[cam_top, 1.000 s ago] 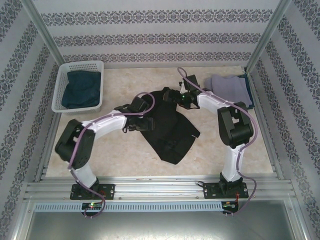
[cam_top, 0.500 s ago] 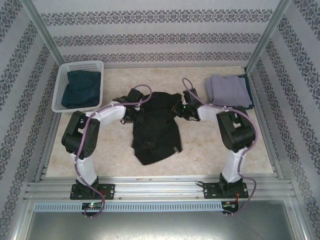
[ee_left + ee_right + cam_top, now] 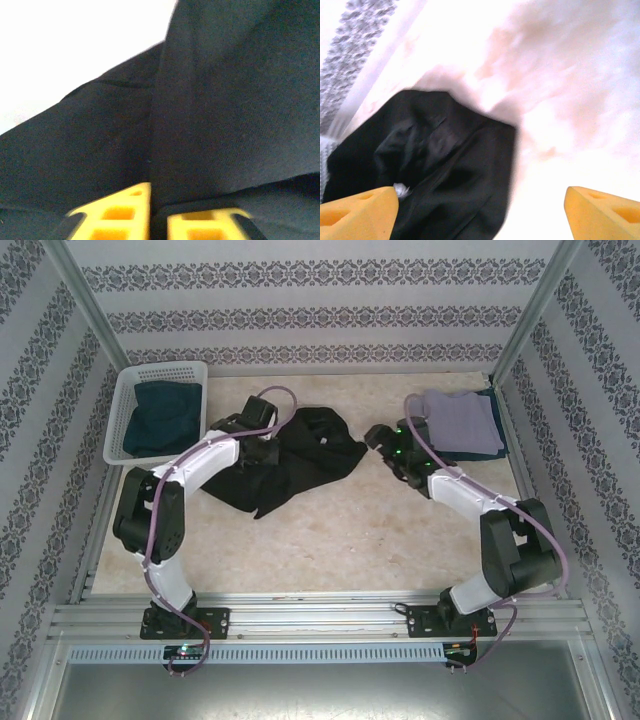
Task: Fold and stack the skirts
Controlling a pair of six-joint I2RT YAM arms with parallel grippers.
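Note:
Loose folds [image 3: 319, 428] are piled up between my grippers, so I expect the black skirt [image 3: 302, 466] to fall open into a wide, smooth sheet when I raise it.
The black skirt [image 3: 300, 455] lies crumpled at the back middle of the table. My left gripper [image 3: 262, 437] sits on its left part. In the left wrist view the yellow fingertips [image 3: 135, 200] stand almost together, with a fold of the black skirt [image 3: 220, 115] pinched in the narrow gap. My right gripper [image 3: 385, 440] hovers to the right of the skirt, apart from it. It is open and holds nothing [image 3: 482, 200], and the black skirt [image 3: 445, 165] lies ahead to its left. A folded lavender skirt [image 3: 458, 420] rests on a dark blue one [image 3: 499, 435] at the back right.
A white lattice basket [image 3: 125, 400] at the back left holds another dark blue skirt [image 3: 160, 418]. Patterned walls and metal posts close in the table on three sides. Bare marbled table [image 3: 380, 530] stretches in front of the black skirt.
The black skirt went from spread out to bunched up and dragged back-left with my left gripper. My right gripper let go of it, opened wide and drew off right.

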